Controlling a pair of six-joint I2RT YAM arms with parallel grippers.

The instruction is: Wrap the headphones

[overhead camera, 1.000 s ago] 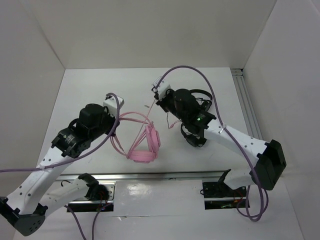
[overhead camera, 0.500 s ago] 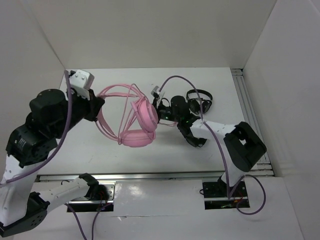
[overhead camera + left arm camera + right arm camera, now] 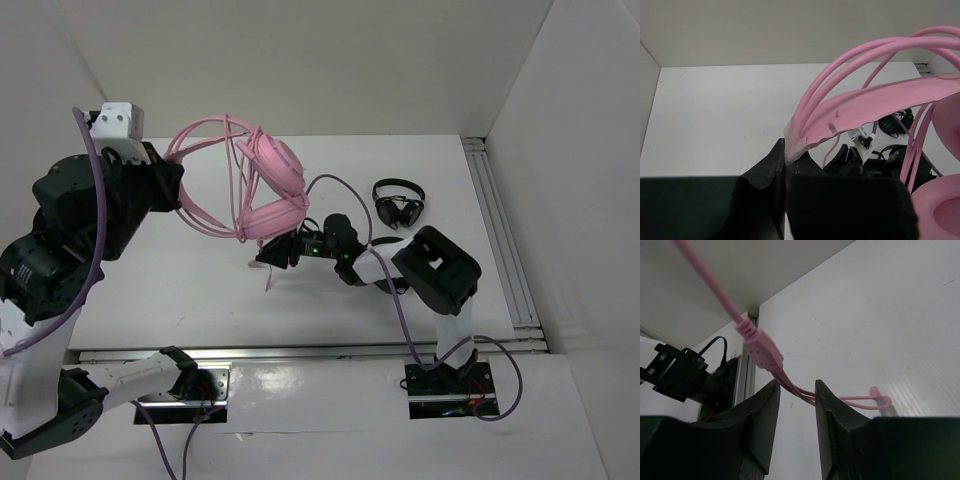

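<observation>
My right gripper has the pink cable's strands (image 3: 794, 391) between its open fingers, so I should keep following them until I get to the cable's loose end (image 3: 874, 391) and close.
The pink headphones (image 3: 272, 160) hang in the air at the back left, earcups to the right and thin wire headband arching left. My left gripper (image 3: 172, 188) is shut on the headband's flat pink strap (image 3: 865, 102), pinched at its end between the black fingers (image 3: 765, 167). The thin pink cable (image 3: 762, 354) drops from the headset to the table. My right gripper (image 3: 272, 258) sits low over the table under the earcups. Its jaws stand apart, and the cable's strands pass loosely between them (image 3: 797, 390), then loop onto the table beyond.
A small black headset (image 3: 398, 203) lies at the back right, also visible in the left wrist view (image 3: 895, 122). A metal rail (image 3: 495, 235) runs along the right edge. White walls close in the back and both sides.
My left arm has swung up and back to the left, lifting the headphones higher. My right gripper has moved left and down, and its jaws have parted around the cable.
</observation>
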